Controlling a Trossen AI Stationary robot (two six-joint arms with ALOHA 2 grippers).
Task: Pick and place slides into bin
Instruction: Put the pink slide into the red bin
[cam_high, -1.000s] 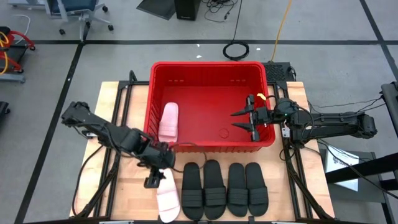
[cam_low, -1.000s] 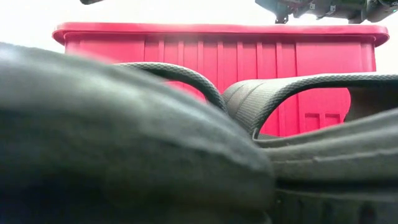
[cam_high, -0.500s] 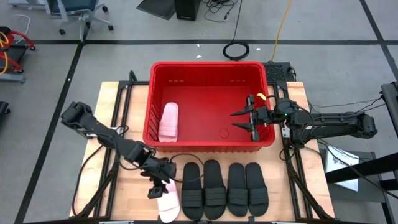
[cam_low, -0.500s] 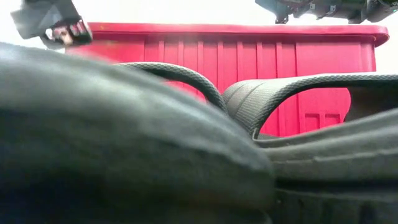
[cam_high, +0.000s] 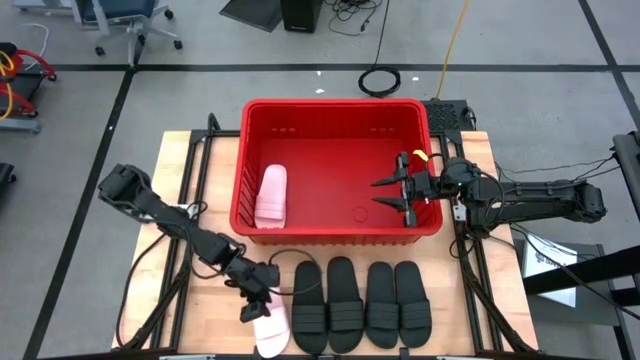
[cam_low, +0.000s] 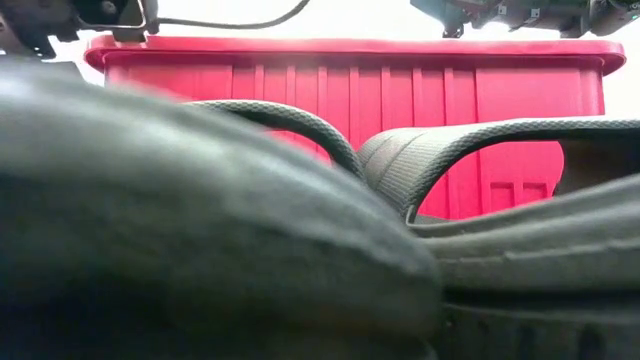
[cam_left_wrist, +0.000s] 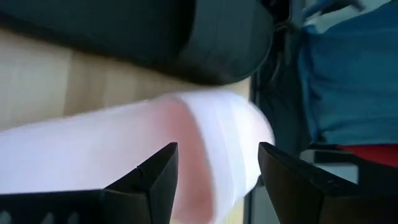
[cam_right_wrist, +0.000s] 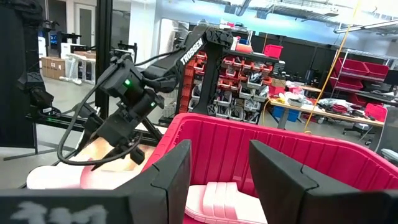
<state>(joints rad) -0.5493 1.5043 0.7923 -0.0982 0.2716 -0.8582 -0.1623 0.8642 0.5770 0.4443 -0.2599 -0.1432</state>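
Note:
The pink slide (cam_high: 271, 332) should hang from the strap (cam_left_wrist: 225, 143) and come along whole when I lift, because the strap arches over an open hollow.
The red bin (cam_high: 335, 103) stands at the table's middle, with one pink slide (cam_high: 271, 195) lying on its floor by the left wall. A second pink slide (cam_high: 270, 328) lies at the table's near edge. Several black slides (cam_high: 360, 303) lie side by side to its right. My left gripper (cam_high: 254, 306) is open, low over the far end of the pink slide (cam_left_wrist: 205, 143) on the table, one finger on either side. My right gripper (cam_high: 385, 193) is open and empty, over the right part of the bin. My left gripper's open fingers (cam_left_wrist: 155, 180) stand over the pink slide's end, slanting down from the table's far left. I cannot tell whether they touch it.
The black slides' straps (cam_low: 400, 165) fill the low view in front of the bin's near wall (cam_low: 350, 70). Bare wooden table (cam_high: 200, 300) lies left of the slides. The bin's floor right of the pink slide is bare.
My left gripper has gone down and toward the table's near edge, away from the bin's near left corner and onto the far end of the pink slide on the table. The slide has stayed in place.

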